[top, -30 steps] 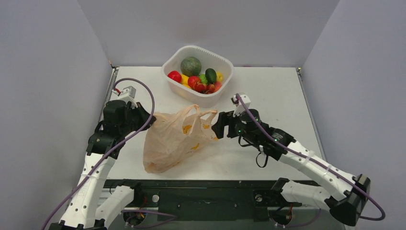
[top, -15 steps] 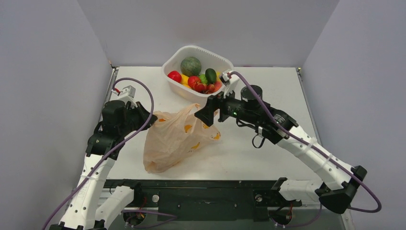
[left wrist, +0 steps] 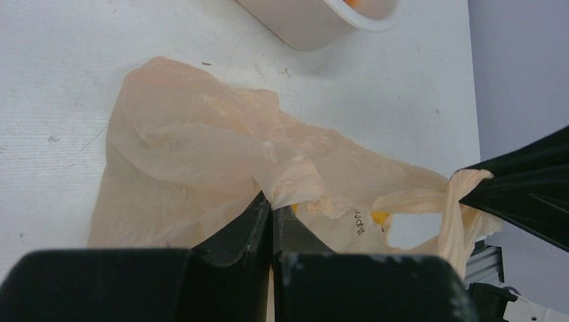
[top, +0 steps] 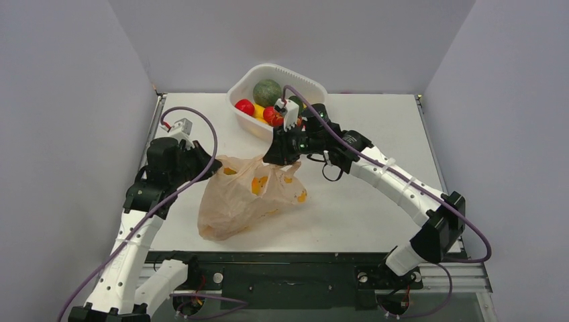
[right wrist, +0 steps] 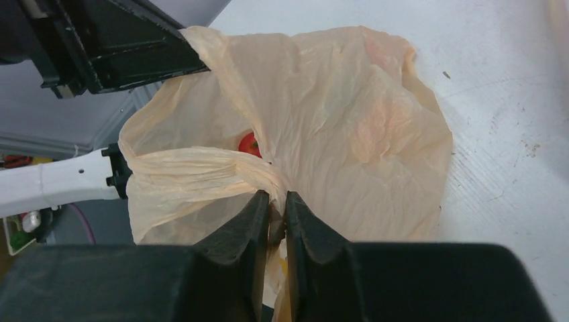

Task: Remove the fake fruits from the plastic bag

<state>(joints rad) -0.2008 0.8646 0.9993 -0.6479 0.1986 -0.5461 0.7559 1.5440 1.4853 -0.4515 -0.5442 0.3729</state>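
I should let go with my left gripper and take the opening's nearer edge with it before my right gripper spreads the opening wide, because the bag's opening (top: 243,168) lies folded narrow between my grippers.
The peach-orange plastic bag (top: 235,201) lies on the table with its mouth pulled up between my two grippers. My left gripper (top: 215,165) is shut on the bag's left handle, its jaws pressed together on bunched plastic (left wrist: 272,203). My right gripper (top: 272,161) is shut on the other handle, with twisted film pinched between its fingers (right wrist: 277,201). A red fake fruit (right wrist: 249,143) shows through the bag's opening. Yellow-orange patches (top: 258,184) are printed on the film. Most of the bag's inside is hidden.
A white tub (top: 315,86) stands at the back centre just behind my right wrist. It holds a dark-green melon (top: 267,90) and several small red, yellow and green fruits. The tub's rim (left wrist: 349,23) also shows in the left wrist view.
My right arm has swung left from beside the bag to its right handle and closed on it. The left gripper has kept its hold.
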